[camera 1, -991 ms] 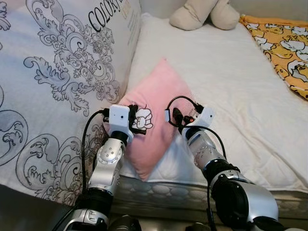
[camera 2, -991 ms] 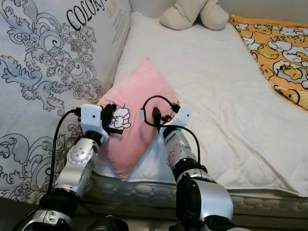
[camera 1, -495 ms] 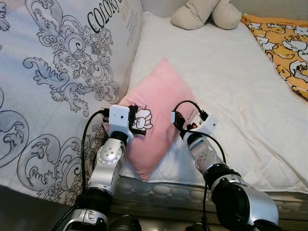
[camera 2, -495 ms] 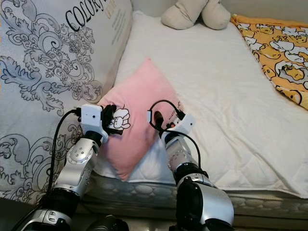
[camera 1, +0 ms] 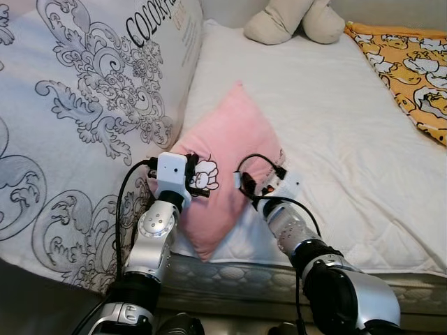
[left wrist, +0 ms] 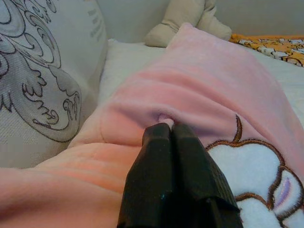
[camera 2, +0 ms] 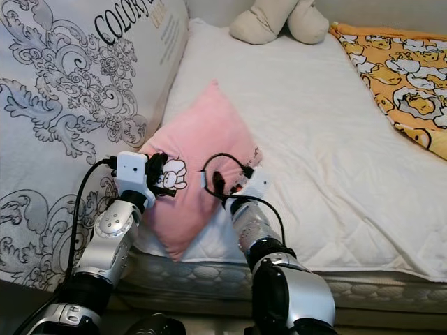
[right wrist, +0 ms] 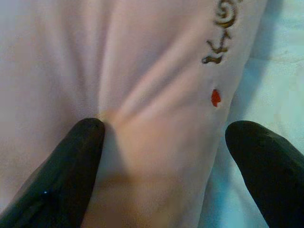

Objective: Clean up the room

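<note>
Creases (right wrist: 128, 97) spread out across the pink plush, so the pillow's edge (camera 1: 279, 155) will squeeze into a thin fold and take the pillow with it when the robot pulls.
A pink pillow (camera 1: 227, 150) with a white sheep figure lies on the white mattress (camera 1: 335, 118) near its front edge, leaning toward a big patterned cushion. My left gripper (left wrist: 166, 129) is shut, pinching a fold of the pillow's plush near the sheep. My right gripper (right wrist: 164, 137) is open against the pillow's right edge, one finger (right wrist: 71, 161) pressing the pink fabric, the other finger (right wrist: 266, 161) over the white sheet. In the head views the left gripper (camera 1: 195, 180) and right gripper (camera 1: 246, 187) flank the pillow's lower half.
A large white cushion (camera 1: 91, 105) with grey scrollwork stands at the left. A beige plush toy (camera 1: 293, 19) sits at the back of the bed. An orange patterned blanket (camera 1: 412, 63) covers the far right. The mattress edge (camera 1: 230, 269) runs just below the arms.
My right gripper has drawn left and down until it sits against the pillow's right edge. The left gripper has held its pinch on the pillow.
</note>
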### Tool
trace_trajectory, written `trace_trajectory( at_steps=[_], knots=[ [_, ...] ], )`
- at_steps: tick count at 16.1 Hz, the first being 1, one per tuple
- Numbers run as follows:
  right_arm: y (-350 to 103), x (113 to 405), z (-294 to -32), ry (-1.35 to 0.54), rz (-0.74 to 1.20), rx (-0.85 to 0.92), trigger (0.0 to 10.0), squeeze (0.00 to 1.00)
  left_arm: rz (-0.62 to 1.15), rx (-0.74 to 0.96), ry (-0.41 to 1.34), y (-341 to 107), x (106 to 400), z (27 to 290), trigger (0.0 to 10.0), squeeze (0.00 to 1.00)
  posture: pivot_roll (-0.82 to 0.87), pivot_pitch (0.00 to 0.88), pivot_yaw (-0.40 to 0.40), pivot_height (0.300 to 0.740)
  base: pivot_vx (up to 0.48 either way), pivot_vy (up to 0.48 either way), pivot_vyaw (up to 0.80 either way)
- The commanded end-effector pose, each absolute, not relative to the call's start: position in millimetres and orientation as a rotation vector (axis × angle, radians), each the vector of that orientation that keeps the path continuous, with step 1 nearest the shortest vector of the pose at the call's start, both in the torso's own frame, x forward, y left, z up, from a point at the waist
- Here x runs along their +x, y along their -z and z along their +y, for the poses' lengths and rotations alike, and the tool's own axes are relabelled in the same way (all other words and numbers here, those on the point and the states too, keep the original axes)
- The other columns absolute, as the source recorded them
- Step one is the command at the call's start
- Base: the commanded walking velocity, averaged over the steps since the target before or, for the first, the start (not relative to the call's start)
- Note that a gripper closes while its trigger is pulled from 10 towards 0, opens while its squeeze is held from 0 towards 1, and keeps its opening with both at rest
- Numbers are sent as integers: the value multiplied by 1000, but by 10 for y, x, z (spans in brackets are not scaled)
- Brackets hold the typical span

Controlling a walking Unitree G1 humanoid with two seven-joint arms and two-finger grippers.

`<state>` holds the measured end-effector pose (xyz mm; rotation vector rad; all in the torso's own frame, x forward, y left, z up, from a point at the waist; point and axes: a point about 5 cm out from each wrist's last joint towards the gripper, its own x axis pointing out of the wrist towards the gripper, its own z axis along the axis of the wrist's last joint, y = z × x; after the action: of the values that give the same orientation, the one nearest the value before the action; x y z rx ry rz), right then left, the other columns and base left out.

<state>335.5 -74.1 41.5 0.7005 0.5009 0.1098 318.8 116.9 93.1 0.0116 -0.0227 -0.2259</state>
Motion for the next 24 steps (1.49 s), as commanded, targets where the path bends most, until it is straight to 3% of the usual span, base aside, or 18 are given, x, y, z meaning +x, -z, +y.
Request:
trace_trajectory(
  at_steps=[1,2,8,24],
  knots=[
    [-401,3305,-537,-168,556,663,5922,0,-26,24,273,-974,3211,1056,10000,0,40,0,21,714,0,0,0],
    [-438,3309,-454,-190,544,687,0,0,-30,22,278,-986,3220,1028,10000,0,39,0,17,714,0,0,0],
    [-396,3238,-350,-224,539,621,0,0,-52,18,274,-1055,3231,1023,10000,0,58,0,16,714,0,0,0],
    [-239,3131,-425,-175,583,608,0,0,-10,37,248,-1072,3231,1126,10000,0,87,0,24,714,0,0,0]
  ],
)
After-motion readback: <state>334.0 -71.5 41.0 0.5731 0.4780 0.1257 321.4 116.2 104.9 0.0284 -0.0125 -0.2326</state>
